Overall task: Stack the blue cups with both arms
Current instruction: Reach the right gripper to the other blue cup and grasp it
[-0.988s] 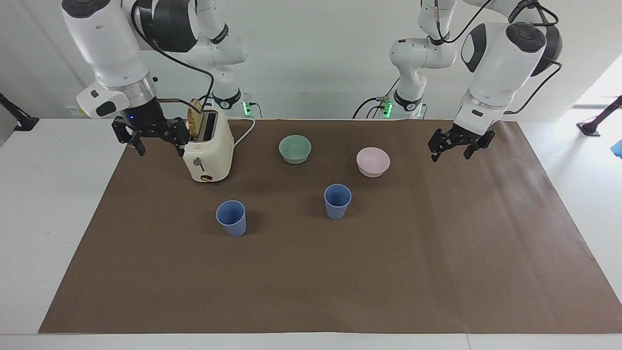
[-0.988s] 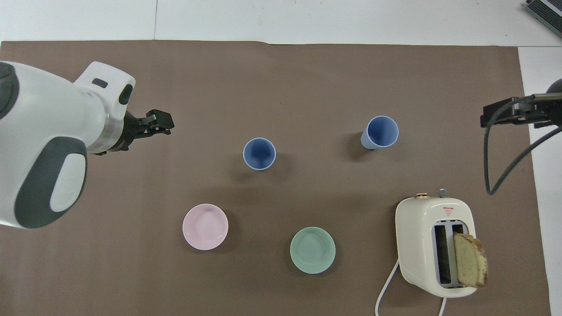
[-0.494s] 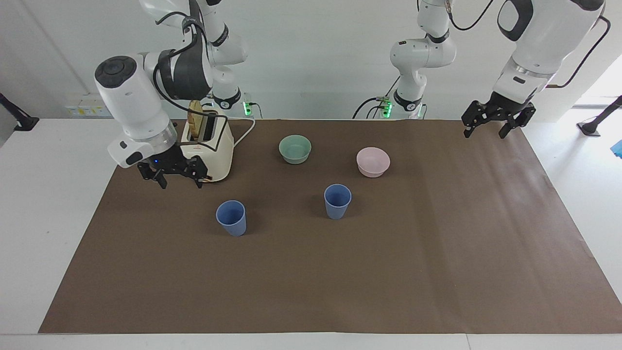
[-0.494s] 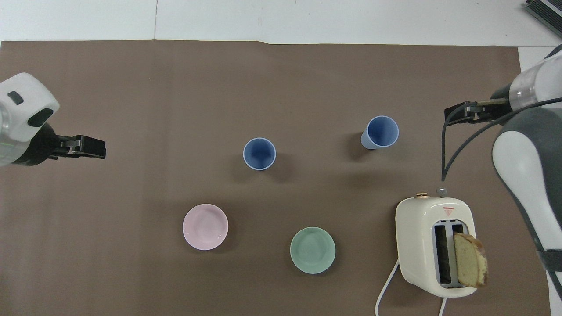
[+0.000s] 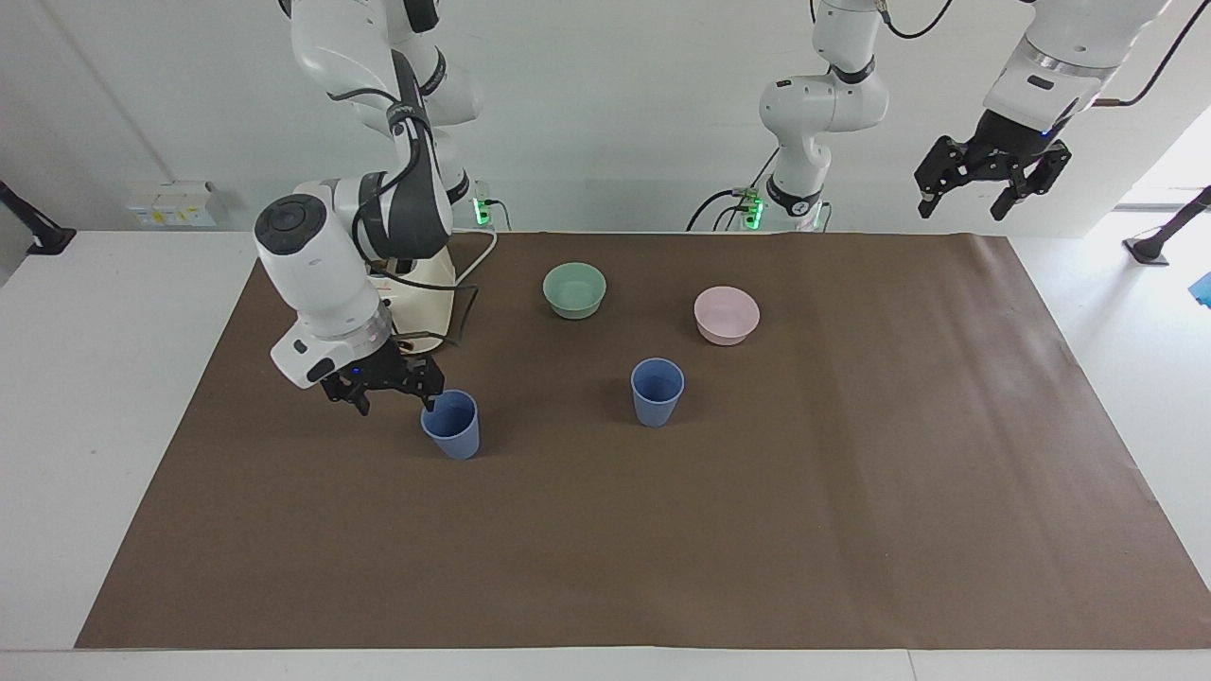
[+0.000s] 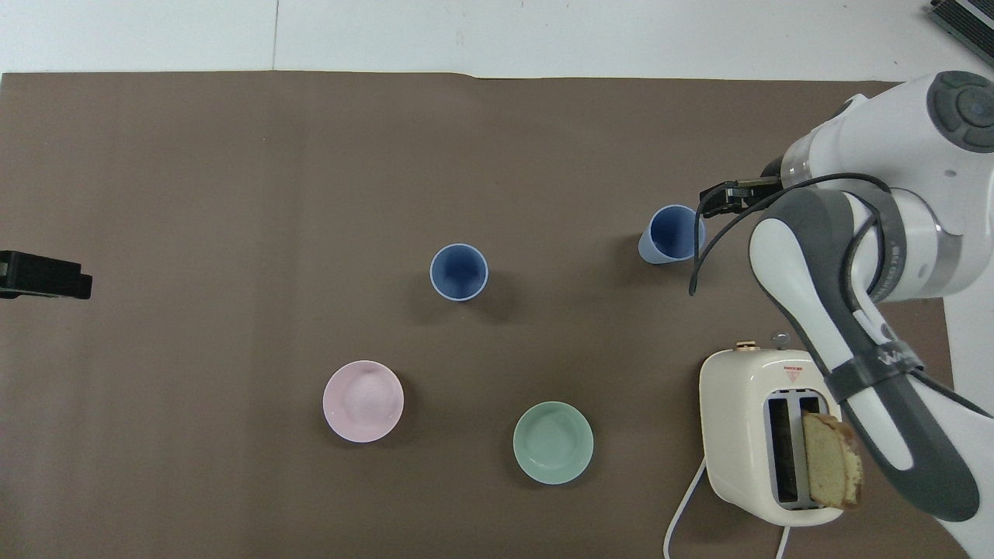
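Observation:
The blue cup next to the robot's right gripper narrows toward its base, so it will slide deep inside the middle cup when the robot lowers it.
Two blue cups stand upright and apart on the brown mat. One cup is toward the right arm's end, the other cup near the middle. My right gripper is low and open beside the first cup, on the side toward the right arm's end. One fingertip is close to the cup's rim and nothing is between the fingers. My left gripper hangs open and empty, high above the mat's edge at the left arm's end.
A cream toaster holding a bread slice stands nearer to the robots than the first cup, with the right arm over it. A mint-green bowl and a pink bowl sit nearer to the robots than the middle cup.
The right gripper came down from high off to the side to the cup at its end. The left gripper rose and drew away toward the left arm's end. Cups and bowls have not moved.

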